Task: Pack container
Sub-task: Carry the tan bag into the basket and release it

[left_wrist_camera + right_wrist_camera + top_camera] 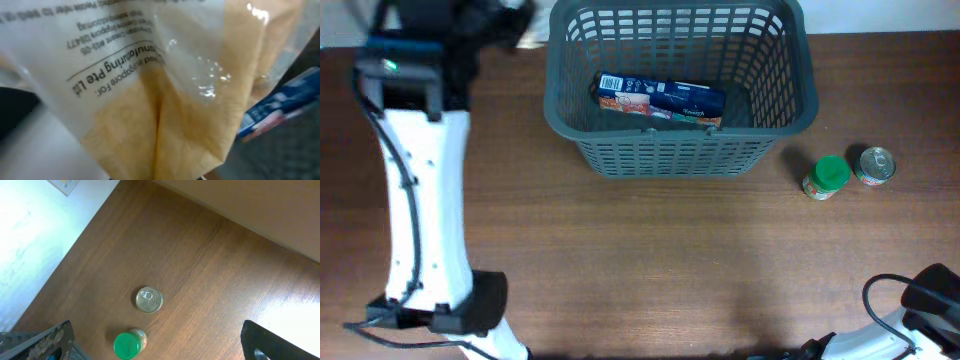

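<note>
I should carry on carrying the plastic bag with my left gripper, because the basket has its bottom free beside the blue box. I should let the bag go once it hangs over that gap (739, 100).
The dark grey slotted basket (680, 150) stands at the back middle of the table. A blue box (660, 98) lies inside it and also shows in the left wrist view (280, 105). My left gripper (505, 22) is up by the basket's left rim, shut on a clear plastic bag with tan contents (165, 110). The bag fills the left wrist view and hides the fingers. My right gripper (160, 345) is open and empty, high at the front right, with its fingers wide apart above the table.
A green-lidded jar (825, 177) and a tin can (875, 165) stand to the right of the basket. Both show in the right wrist view, the jar (127, 344) and the can (149, 300). The table's far edge runs behind the basket.
</note>
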Action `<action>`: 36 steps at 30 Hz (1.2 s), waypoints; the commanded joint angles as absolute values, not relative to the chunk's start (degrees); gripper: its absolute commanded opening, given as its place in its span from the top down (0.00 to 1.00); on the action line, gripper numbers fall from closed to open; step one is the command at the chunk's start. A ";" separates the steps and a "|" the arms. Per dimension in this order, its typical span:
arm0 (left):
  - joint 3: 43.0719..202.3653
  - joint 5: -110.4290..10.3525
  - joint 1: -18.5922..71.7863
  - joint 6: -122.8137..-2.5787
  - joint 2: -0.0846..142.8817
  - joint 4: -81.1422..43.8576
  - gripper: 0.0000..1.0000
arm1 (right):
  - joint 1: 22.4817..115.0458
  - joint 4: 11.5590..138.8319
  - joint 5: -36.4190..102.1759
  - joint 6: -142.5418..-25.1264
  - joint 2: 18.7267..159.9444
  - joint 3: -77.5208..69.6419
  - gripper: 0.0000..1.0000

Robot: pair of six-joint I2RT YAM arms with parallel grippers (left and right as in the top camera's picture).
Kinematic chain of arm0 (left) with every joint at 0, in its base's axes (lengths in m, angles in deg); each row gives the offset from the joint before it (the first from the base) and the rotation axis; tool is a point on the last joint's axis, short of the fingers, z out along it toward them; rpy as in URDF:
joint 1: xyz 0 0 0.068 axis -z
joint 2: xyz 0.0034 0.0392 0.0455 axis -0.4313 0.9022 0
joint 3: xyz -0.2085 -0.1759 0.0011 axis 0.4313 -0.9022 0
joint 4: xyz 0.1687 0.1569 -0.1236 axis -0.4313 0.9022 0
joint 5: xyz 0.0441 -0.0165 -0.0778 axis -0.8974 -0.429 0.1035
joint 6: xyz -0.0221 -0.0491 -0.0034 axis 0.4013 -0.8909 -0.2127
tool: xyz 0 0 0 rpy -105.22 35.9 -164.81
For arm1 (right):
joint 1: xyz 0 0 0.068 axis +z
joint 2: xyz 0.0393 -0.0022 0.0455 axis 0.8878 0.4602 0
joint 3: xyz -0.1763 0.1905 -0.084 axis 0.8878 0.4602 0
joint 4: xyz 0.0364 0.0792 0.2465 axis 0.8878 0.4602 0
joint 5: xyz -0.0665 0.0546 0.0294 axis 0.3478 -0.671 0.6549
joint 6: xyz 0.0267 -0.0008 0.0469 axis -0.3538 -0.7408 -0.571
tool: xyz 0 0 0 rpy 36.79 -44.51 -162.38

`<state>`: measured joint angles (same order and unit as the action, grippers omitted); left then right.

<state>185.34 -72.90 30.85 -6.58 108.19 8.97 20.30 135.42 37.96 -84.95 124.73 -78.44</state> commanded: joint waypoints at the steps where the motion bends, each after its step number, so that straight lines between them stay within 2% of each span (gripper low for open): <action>1: 185.69 -69.69 42.06 18.43 109.59 7.18 0.98 | 20.19 135.23 38.44 -85.25 124.82 -78.48 0.01; 5: 185.69 -69.69 49.51 29.27 113.51 7.12 0.98 | 20.19 135.23 38.44 -85.25 124.82 -78.48 0.01; 10: 185.69 -69.73 53.91 29.29 121.81 6.83 0.98 | 20.19 135.23 38.44 -85.25 124.82 -78.48 0.01; 19: 185.69 -69.93 59.42 20.59 137.53 4.21 0.98 | 20.19 135.23 38.44 -85.25 124.82 -78.48 0.01; 24: 185.71 -69.91 60.27 13.90 142.25 5.72 0.89 | 20.19 135.23 38.44 -85.25 124.82 -78.48 0.01; 29: 185.73 -69.93 60.68 13.38 142.51 6.72 0.85 | 20.19 135.23 38.44 -85.25 124.82 -78.48 0.01; 30: 185.73 -69.93 60.70 12.72 142.51 6.81 0.73 | 20.19 135.23 38.44 -85.25 124.82 -78.48 0.01; 32: 185.86 -70.56 60.70 10.97 142.38 6.92 0.27 | 20.19 135.23 38.44 -85.25 124.82 -78.48 0.01; 34: 188.09 -74.67 60.75 8.57 141.11 7.20 0.13 | 20.19 135.23 38.44 -85.25 124.82 -78.48 0.01; 35: 193.60 -78.85 60.73 2.27 138.79 7.23 0.01 | 20.19 135.23 38.44 -85.25 124.82 -78.48 0.01; 36: 195.63 -79.50 60.55 0.48 138.03 7.29 0.01 | 20.19 135.23 38.44 -85.25 124.82 -78.48 0.01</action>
